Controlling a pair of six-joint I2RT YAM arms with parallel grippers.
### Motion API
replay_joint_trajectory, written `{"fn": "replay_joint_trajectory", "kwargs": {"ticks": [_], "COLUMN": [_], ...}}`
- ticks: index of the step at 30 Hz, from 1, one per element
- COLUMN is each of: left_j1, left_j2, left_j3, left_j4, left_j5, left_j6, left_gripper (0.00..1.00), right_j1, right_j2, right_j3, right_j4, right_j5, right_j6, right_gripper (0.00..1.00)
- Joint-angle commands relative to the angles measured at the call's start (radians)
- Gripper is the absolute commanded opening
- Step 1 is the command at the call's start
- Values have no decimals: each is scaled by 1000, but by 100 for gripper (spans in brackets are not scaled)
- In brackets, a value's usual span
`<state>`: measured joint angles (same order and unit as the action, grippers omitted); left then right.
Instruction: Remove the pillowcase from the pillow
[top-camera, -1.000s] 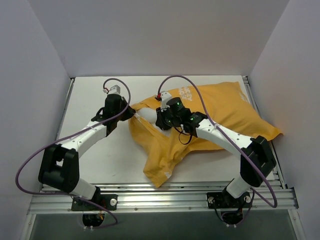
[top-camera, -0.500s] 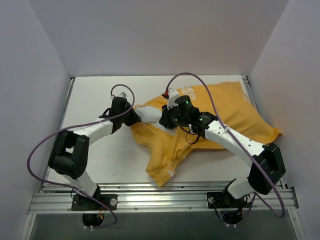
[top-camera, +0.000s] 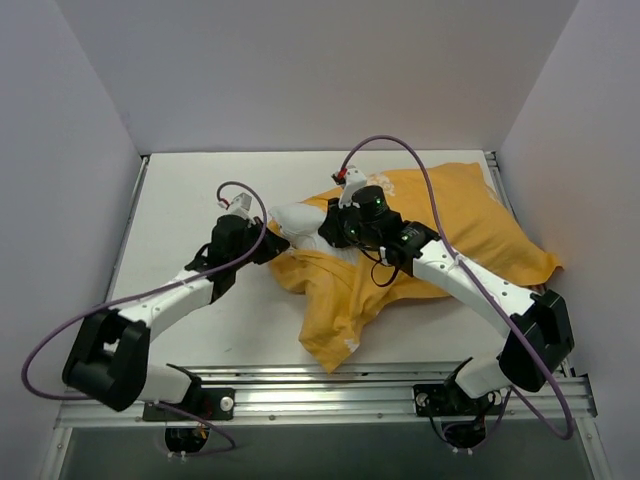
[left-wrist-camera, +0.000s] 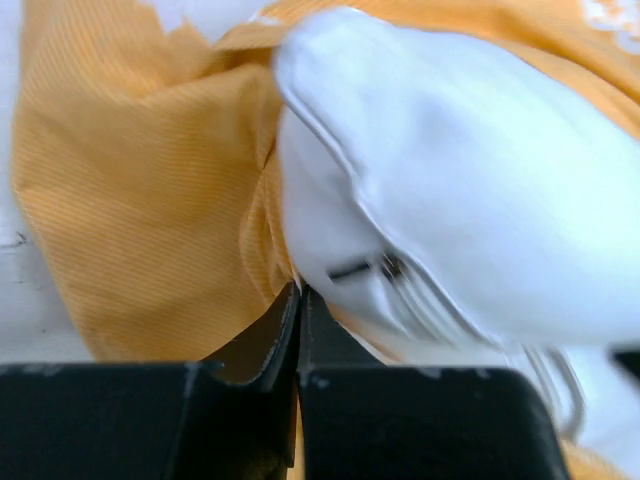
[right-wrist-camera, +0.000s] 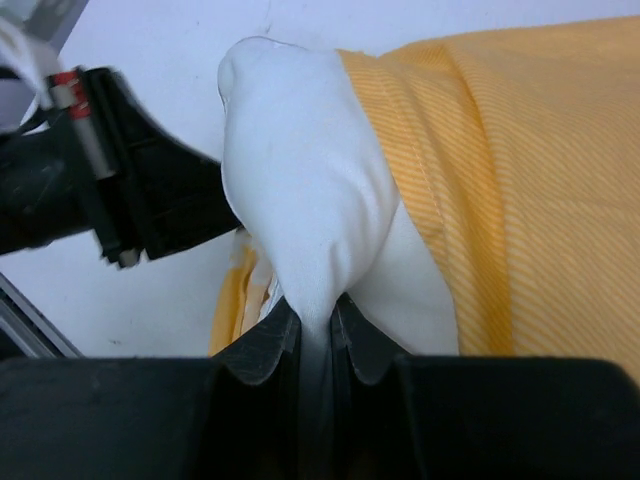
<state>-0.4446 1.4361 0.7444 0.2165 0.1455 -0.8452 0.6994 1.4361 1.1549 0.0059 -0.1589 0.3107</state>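
Note:
The pillowcase is over the pillow's near side, so next my left gripper grabs the pillowcase nearer its loose end and peels it down before pulling the pillow out.
The orange-yellow pillowcase lies across the right half of the table, its loose open end crumpled towards the front. A white corner of the pillow sticks out of that opening. My left gripper is shut on the pillowcase's edge just left of the white corner. In the left wrist view the jaws pinch orange cloth beside the pillow. My right gripper is shut on the pillow corner. In the right wrist view white fabric runs down between the jaws, with orange cloth to the right.
White walls close in the table on three sides. An aluminium rail runs along the near edge by the arm bases. Purple cables arc above both wrists. The left gripper's body sits close to the pillow corner.
The right gripper has moved back and to the right with the pillow corner, and more white now shows. The left gripper, holding the orange edge, has shifted slightly towards the front.

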Motion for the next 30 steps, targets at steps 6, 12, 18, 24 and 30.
{"fn": "replay_joint_trajectory", "kwargs": {"ticks": [6, 12, 18, 24, 30], "left_j1": [-22, -34, -77, -150, -193], "left_j2": [-348, -462, -402, -270, -169], "left_j3": [-16, 73, 76, 95, 142], "left_j4": [-191, -403, -396, -341, -304], "left_j5": [-164, -198, -188, -231, -244], "left_j6": [153, 175, 31, -58, -49], "left_gripper": [48, 82, 83, 79, 62], "right_j1": [55, 83, 94, 106, 107], "right_j2": [136, 220, 268, 303, 328], "right_j3": [144, 150, 154, 163, 163], "right_j4": [264, 282, 304, 316, 327], "right_j5": [197, 194, 209, 246, 271], "right_j6": [77, 76, 80, 82, 82], "right_gripper": [0, 0, 0, 0, 0]}}
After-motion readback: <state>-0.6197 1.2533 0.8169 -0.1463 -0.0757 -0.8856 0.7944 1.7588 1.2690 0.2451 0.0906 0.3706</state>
